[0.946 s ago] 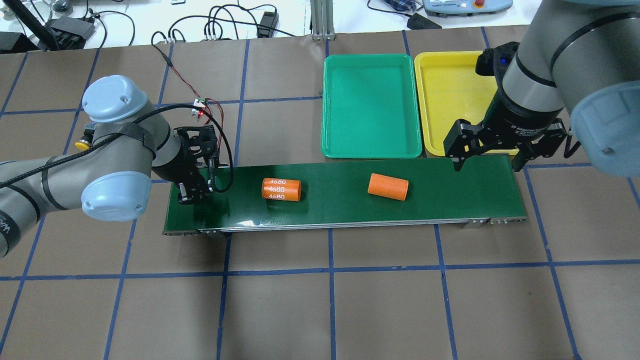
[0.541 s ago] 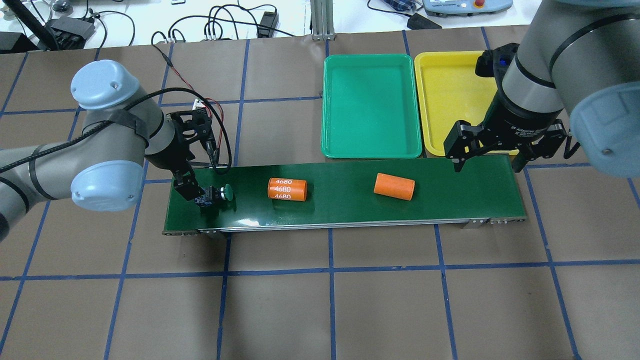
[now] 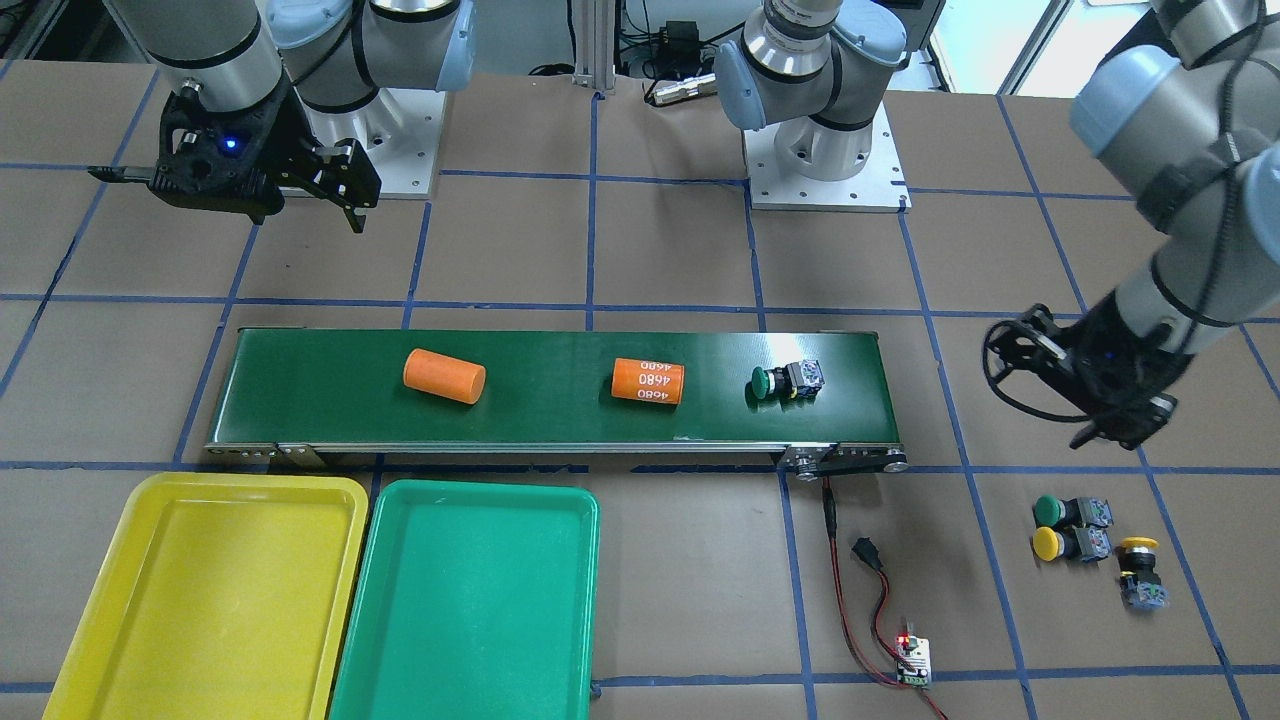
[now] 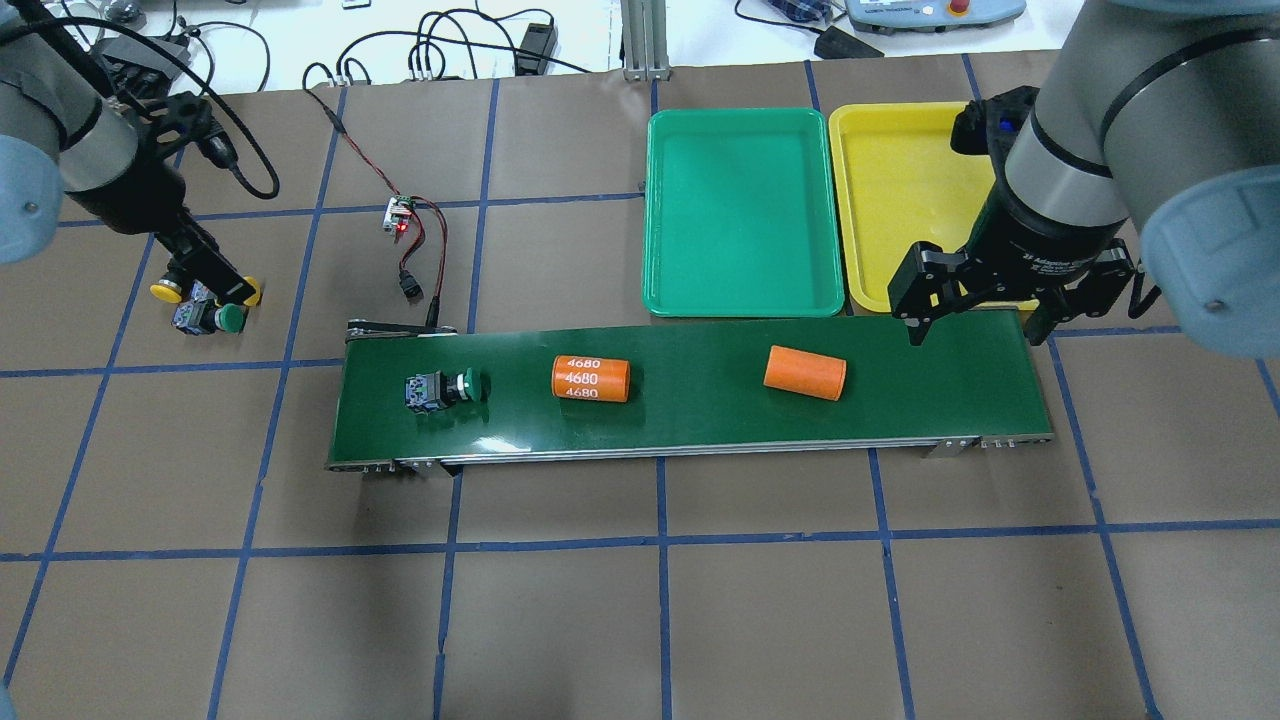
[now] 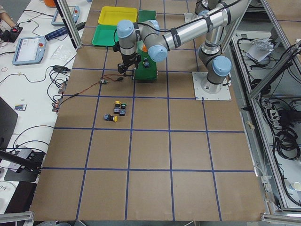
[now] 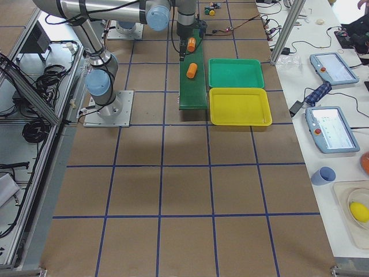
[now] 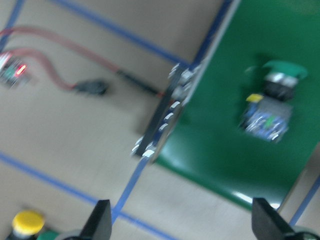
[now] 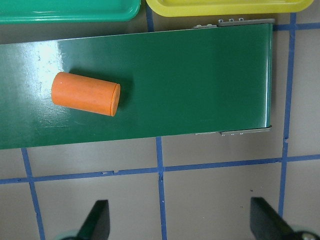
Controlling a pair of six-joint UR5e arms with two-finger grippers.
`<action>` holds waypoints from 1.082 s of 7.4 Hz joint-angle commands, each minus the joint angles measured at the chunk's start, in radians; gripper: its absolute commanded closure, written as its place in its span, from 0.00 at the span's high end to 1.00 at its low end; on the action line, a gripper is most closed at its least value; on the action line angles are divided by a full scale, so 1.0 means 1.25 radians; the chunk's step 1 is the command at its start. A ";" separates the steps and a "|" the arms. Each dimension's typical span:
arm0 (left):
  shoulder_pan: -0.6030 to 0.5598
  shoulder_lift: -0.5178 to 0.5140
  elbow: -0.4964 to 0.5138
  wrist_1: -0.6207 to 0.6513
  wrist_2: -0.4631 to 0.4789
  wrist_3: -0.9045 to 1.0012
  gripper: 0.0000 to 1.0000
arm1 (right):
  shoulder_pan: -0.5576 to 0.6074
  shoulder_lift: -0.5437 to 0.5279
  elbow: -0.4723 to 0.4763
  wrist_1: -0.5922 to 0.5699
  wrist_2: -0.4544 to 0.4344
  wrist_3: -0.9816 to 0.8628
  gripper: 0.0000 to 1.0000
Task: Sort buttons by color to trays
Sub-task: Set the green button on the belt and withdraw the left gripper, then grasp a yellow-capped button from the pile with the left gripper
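The green-capped button (image 3: 787, 380) will ride toward the robot's right gripper when the robot carries the yellow button, since the lit board (image 3: 913, 659) is connected to the belt by wire.
A green-capped button (image 4: 441, 388) (image 3: 786, 380) (image 7: 272, 104) lies on its side at the left end of the dark-green conveyor belt (image 4: 700, 410). Three more buttons lie on the paper left of the belt: one green (image 3: 1068, 511) and two yellow (image 3: 1068, 544) (image 3: 1140, 572). My left gripper (image 4: 205, 270) (image 3: 1110, 425) hangs open and empty just above that group. Open and empty too, my right gripper (image 4: 975, 312) (image 3: 228, 200) hovers over the belt's right end, beside the yellow tray (image 4: 880, 200). Neither that tray nor the green one (image 4: 740, 210) holds anything.
Two orange cylinders (image 4: 590, 378) (image 4: 805, 372) lie on the belt; the plain one shows in the right wrist view (image 8: 86, 93). A red-black cable with a small lit board (image 4: 400, 215) lies behind the belt's left end. Brown paper with blue tape lines covers the table.
My left gripper let go of the green button on the belt's left end and drew back left over the loose buttons. The cylinders and the button drifted right. The right arm stayed put.
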State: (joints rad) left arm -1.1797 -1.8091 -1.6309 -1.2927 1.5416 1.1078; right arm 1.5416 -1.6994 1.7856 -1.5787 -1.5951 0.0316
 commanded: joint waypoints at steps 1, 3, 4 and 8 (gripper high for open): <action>0.038 -0.142 0.136 0.009 0.016 -0.226 1.00 | 0.000 0.000 0.000 0.000 0.001 0.000 1.00; 0.114 -0.280 0.250 0.008 0.031 -0.396 1.00 | 0.000 0.001 0.000 -0.001 0.000 -0.001 1.00; 0.123 -0.316 0.270 0.009 0.031 -0.465 1.00 | 0.000 0.000 0.000 0.001 -0.001 0.000 1.00; 0.126 -0.382 0.274 0.075 0.015 -0.544 1.00 | -0.001 0.000 -0.001 -0.001 0.000 -0.001 1.00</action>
State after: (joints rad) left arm -1.0224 -2.2580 -1.2891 -1.2453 1.5628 0.4401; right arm 1.5403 -1.6990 1.7851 -1.5813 -1.5957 0.0339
